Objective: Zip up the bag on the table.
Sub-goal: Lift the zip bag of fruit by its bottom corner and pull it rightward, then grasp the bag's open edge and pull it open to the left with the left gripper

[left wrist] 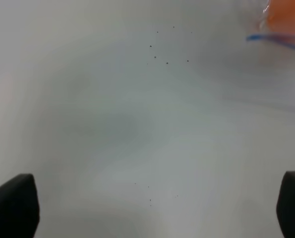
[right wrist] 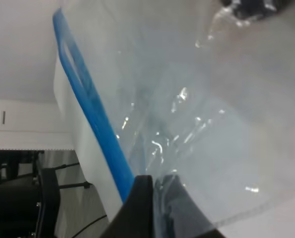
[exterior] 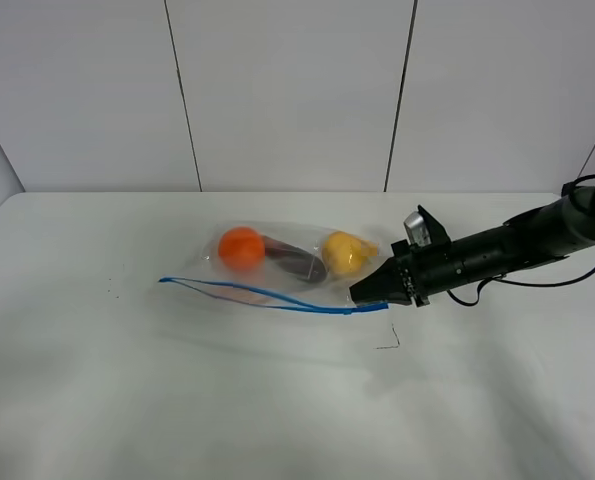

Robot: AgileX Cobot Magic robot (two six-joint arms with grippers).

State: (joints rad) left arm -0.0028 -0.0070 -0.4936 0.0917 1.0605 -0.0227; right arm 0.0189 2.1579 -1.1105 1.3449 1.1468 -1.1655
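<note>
The blue zip strip gapes (exterior: 217,290) beyond my right gripper, so my right gripper should steady the bag's end while my left gripper comes to the zip strip nearby (exterior: 339,310).
The clear bag (exterior: 277,262) lies in the middle of the white table (exterior: 127,390), with an orange, a purple and a yellow piece of produce showing through. Its blue zip strip (exterior: 267,296) runs along the near edge and gapes at the left end. My right gripper (exterior: 362,293) is shut on the bag's right end, beside the strip. The right wrist view shows the fingers (right wrist: 140,198) pinching the crinkly plastic (right wrist: 197,99) right next to the strip (right wrist: 92,114). My left gripper (left wrist: 152,208) is open over bare table, with the bag's corner (left wrist: 281,25) far from it.
A small dark mark (exterior: 389,340) lies on the table just in front of the right gripper, and tiny specks (exterior: 112,293) lie at the left. The right arm's cable (exterior: 577,270) hangs near the table's right edge. A grey panelled wall stands behind.
</note>
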